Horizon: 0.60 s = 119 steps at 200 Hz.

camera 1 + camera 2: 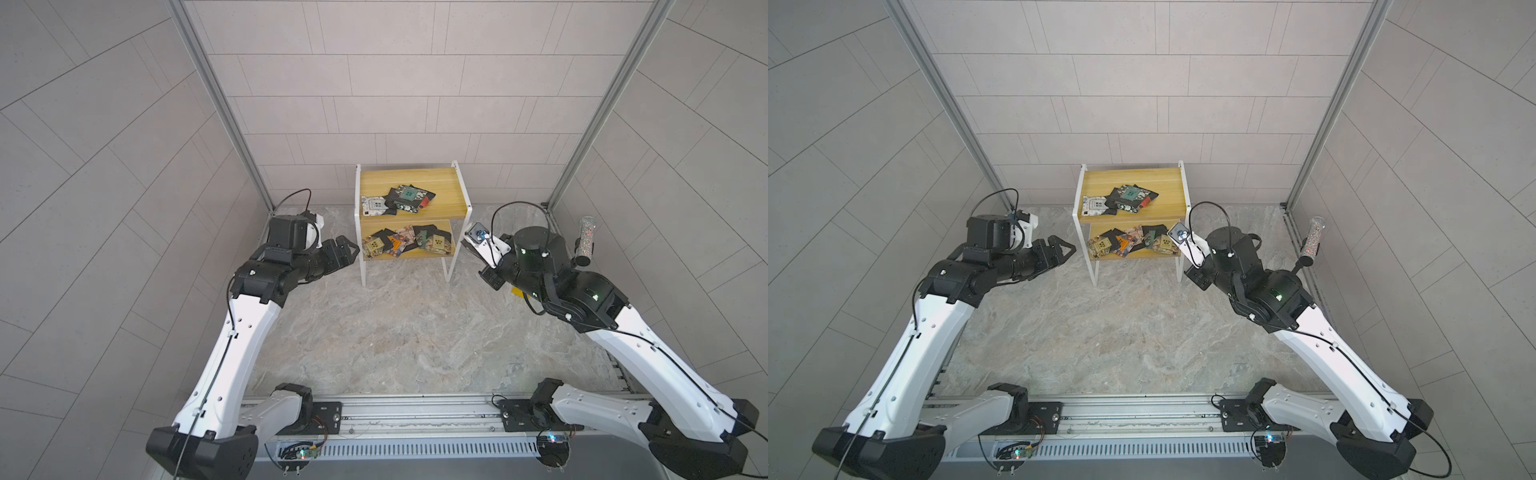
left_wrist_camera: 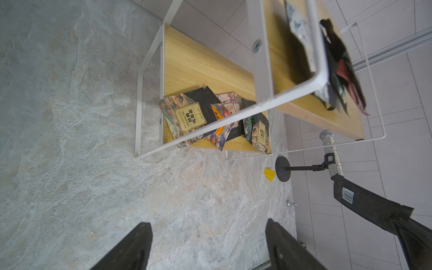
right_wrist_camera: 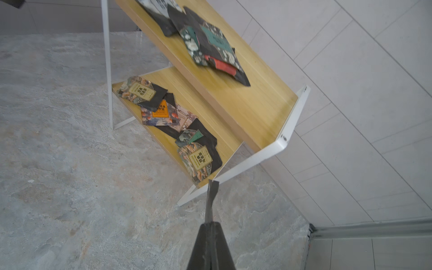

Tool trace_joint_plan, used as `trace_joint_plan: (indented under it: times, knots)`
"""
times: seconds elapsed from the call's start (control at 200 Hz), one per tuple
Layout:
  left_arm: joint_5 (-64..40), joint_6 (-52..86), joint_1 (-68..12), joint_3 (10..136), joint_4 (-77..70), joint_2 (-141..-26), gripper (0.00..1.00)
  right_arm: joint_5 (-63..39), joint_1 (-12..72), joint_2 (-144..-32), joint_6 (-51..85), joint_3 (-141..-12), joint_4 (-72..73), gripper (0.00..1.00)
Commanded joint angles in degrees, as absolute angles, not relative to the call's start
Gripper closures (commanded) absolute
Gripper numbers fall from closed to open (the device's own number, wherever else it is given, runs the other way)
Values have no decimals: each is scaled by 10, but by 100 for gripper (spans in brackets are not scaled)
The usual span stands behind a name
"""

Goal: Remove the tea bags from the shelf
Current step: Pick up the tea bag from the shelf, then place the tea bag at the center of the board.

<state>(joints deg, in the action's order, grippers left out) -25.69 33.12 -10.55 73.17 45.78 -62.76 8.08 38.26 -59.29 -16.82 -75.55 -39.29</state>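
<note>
The black-backed tea bag (image 2: 371, 200) is clear of the shelf's frame, so the robot's right gripper should keep going down to the open marble floor (image 1: 482, 316) and let it go there.
The shelf (image 1: 444, 195) stands at the back of the marble floor, with yellow boards and a white frame. Several tea bags (image 1: 401, 199) lie in a pile on its top board, and several more tea bags (image 1: 405, 243) are spread on the lower board (image 2: 187, 67). My left gripper (image 1: 351, 251) is open and empty at the shelf's left side, level with the lower board; its fingers (image 2: 140, 236) frame bare floor. My right gripper (image 3: 211, 223) is shut on a black-backed tea bag (image 2: 355, 198) with a barcode, held to the right of the shelf and seen edge-on (image 3: 212, 198) in the right wrist view.
A black stand with a glittery cylinder (image 1: 585, 241) stands by the right wall. A small yellow wedge (image 2: 269, 174) lies on the floor next to its base. A small silver piece (image 2: 291, 204) sits at the floor's edge. Tiled walls close in on three sides.
</note>
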Motion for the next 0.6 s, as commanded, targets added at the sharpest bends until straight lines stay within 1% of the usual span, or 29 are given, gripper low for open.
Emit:
trace_joint_plan:
  times: [0.0,0.2,0.365,0.495,0.59]
  knots:
    - [-247,326,-112,689,439,-607,16,146,386,-565,-117,-713,-374,100]
    - [-236,346,-120,585,392,-575,16,199,385,-531,-31,-602,-334,100]
    - [-230,352,-121,522,365,-563,16,255,378,-526,83,-519,-306,100]
    - [-236,359,-122,488,342,-561,16,265,357,-536,166,-472,-293,100]
    - [-237,359,-123,473,333,-566,16,245,322,-558,223,-451,-297,100]
